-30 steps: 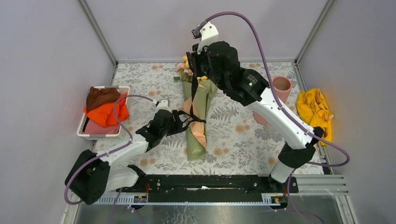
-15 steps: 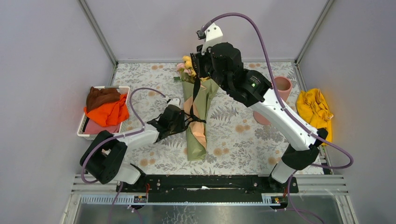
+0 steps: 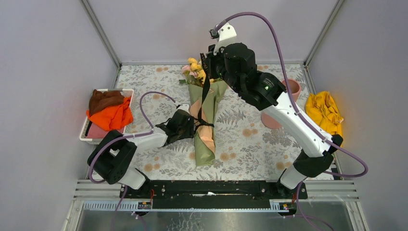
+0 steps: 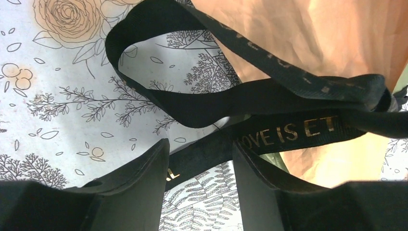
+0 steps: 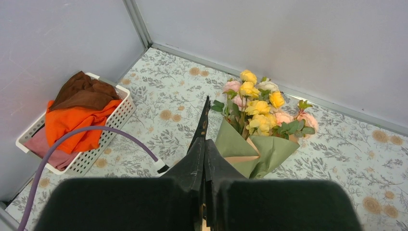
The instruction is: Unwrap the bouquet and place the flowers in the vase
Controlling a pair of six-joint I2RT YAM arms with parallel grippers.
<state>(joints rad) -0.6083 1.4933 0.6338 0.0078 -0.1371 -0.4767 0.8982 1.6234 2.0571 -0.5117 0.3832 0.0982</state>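
Note:
With the ribbon end taut, the ribbon's loop (image 4: 118,48) sits in the knot: next my right gripper opens and takes the knot (image 3: 202,121) while my left gripper pulls its piece of ribbon.
The bouquet (image 3: 204,139) lies on the floral mat with its flowers (image 3: 193,69) pointing to the far side. Its black ribbon (image 3: 204,98) is knotted around the middle of the peach and green cone. High over the blooms, my right gripper (image 3: 209,73) is shut on one ribbon end and holds it taut; in the right wrist view the ribbon (image 5: 204,118) sticks out past the closed gripper (image 5: 204,142). My left gripper (image 4: 201,144) is open at the bow, where a gold-lettered ribbon strand (image 4: 288,130) crosses between its fingertips. The pink vase (image 3: 293,89) stands at the right, partly behind the right arm.
A white basket (image 3: 124,137) holding orange and brown cloths sits at the left edge of the mat, seen also from the right wrist camera as the basket (image 5: 120,108). A yellow cloth (image 3: 327,113) lies beyond the vase at the right wall.
My left arm has reached right, bringing its gripper to the ribbon bow. The right gripper has shifted right with the ribbon end, pulling it tighter.

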